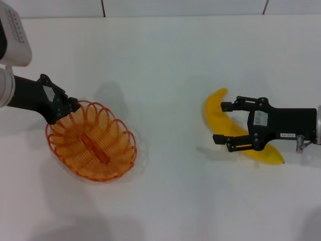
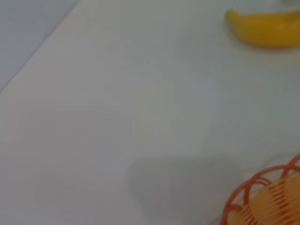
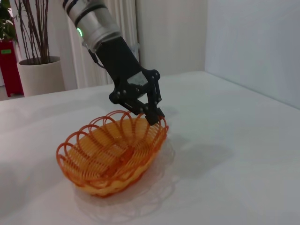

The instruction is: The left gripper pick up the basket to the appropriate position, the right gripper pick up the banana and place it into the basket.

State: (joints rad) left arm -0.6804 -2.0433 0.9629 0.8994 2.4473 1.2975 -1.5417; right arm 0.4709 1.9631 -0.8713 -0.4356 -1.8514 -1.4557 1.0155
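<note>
My left gripper holds the basket [image 1: 93, 140] at a slant, far from the banana. I should swing the basket around and place it next to the banana's far tip.
The orange wire basket [image 1: 93, 143] sits at the left of the white table. My left gripper [image 1: 67, 109] is shut on its rim at the far-left end. In the right wrist view the left gripper [image 3: 153, 114] pinches the rim, and the basket [image 3: 112, 152] tilts, with the held end higher. The yellow banana [image 1: 214, 110] lies at the right. My right gripper [image 1: 219, 122] is open, hovering above the banana. The left wrist view shows the banana's tip [image 2: 267, 28] and part of the basket [image 2: 265, 199].
The table's back edge [image 1: 150, 16] meets a white wall. Bare white tabletop [image 1: 170, 100] lies between basket and banana. Beyond the table, the right wrist view shows a potted plant [image 3: 40, 70] and a red object [image 3: 9, 58].
</note>
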